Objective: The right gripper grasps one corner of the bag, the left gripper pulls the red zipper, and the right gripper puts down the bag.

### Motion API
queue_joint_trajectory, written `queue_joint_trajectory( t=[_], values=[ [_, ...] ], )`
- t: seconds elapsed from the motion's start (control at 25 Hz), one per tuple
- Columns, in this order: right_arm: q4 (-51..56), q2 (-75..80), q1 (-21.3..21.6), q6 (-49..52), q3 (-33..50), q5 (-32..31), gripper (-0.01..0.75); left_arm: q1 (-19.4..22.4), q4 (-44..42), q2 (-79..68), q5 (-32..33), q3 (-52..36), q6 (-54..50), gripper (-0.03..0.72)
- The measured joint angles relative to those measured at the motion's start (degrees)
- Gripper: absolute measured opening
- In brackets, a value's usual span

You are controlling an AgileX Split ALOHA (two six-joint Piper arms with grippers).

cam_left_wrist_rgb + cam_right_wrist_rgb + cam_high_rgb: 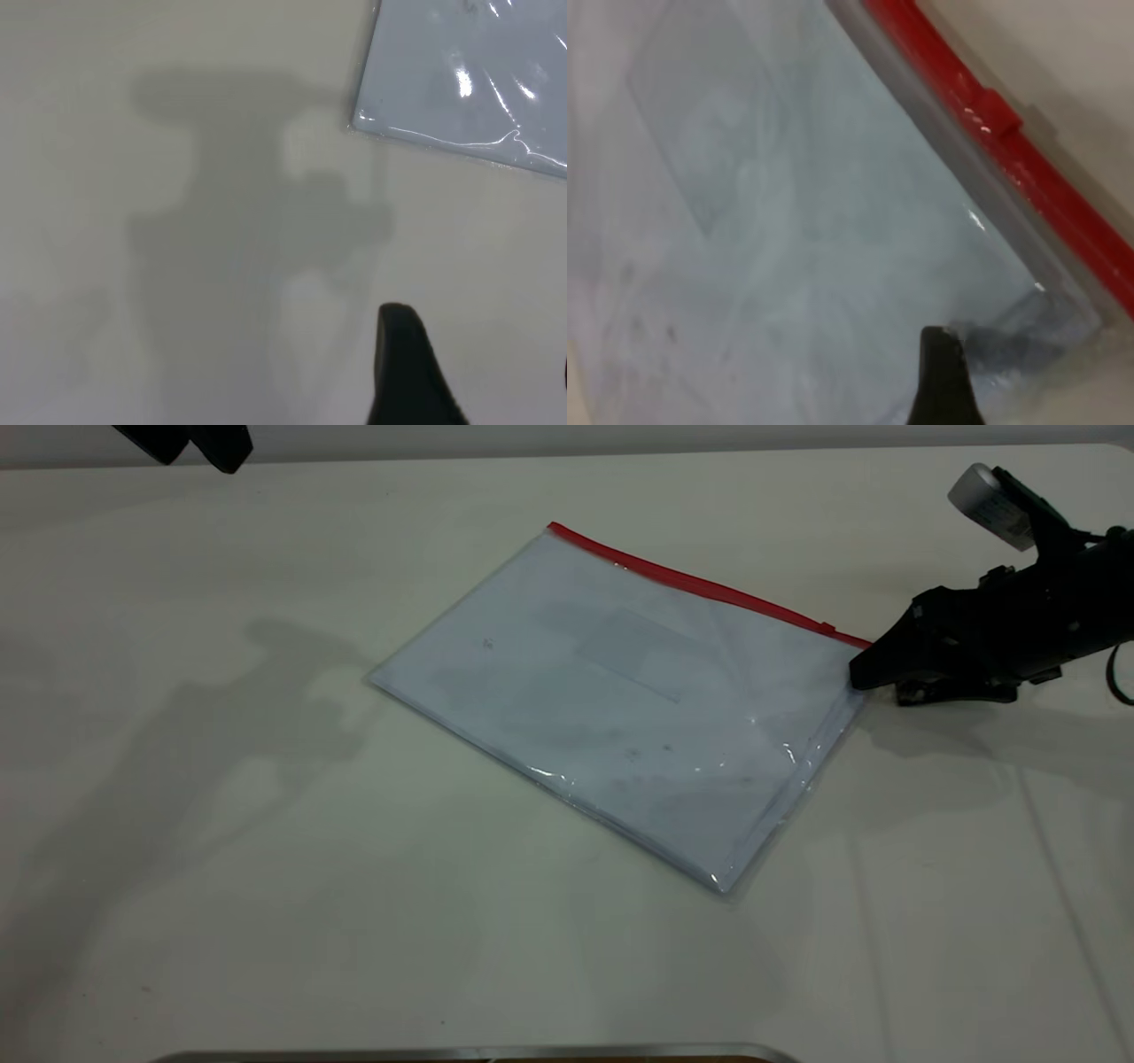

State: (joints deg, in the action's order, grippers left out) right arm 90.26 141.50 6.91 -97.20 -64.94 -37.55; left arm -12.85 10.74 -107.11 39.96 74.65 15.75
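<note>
The red zipper (693, 584) looks wider along its long part than beyond the slider tab (827, 627), so it should spread open when I raise the bag's corner.
The bag (620, 700) lies flat on the white table, with white sheets inside. The red zipper (700, 584) runs along its far edge, and its slider tab (827, 628) sits near the right end. My right gripper (858, 675) is low at the corner of the bag (846, 657) by that end and is still open. In the right wrist view, one finger (943, 381) lies on top of the bag (788, 221) and the other shows dark through the plastic beside the zipper (1010, 133). My left gripper (190, 447) is parked high at the far left, open. Its own view (483, 372) shows a plain bag corner (461, 80).
The white table (266, 868) spreads wide on all sides of the bag. A metal rim (478, 1054) shows at the near edge of the exterior view. The right arm's cable (1118, 677) hangs behind its wrist.
</note>
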Motion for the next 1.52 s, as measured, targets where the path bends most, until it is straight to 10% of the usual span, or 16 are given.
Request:
queue_joint_trajectory(
  t=[0.52,1.08,1.52],
  values=[
    [8.8,4.6,-0.2,-7.8,-1.0,-11.9,0.555,0.0,0.1,0.0,-0.1,0.0,-0.1,0.482],
    [12.0,5.2,-1.8,-14.3,-1.0,-16.6,0.041,0.0,0.2,0.0,-2.1,0.0,0.2,0.482],
    [2.7,-1.1,-3.9,-16.0,-2.3,-21.1,0.034,0.0,9.3,-1.4,-2.0,2.4,20.1,0.482]
  ],
)
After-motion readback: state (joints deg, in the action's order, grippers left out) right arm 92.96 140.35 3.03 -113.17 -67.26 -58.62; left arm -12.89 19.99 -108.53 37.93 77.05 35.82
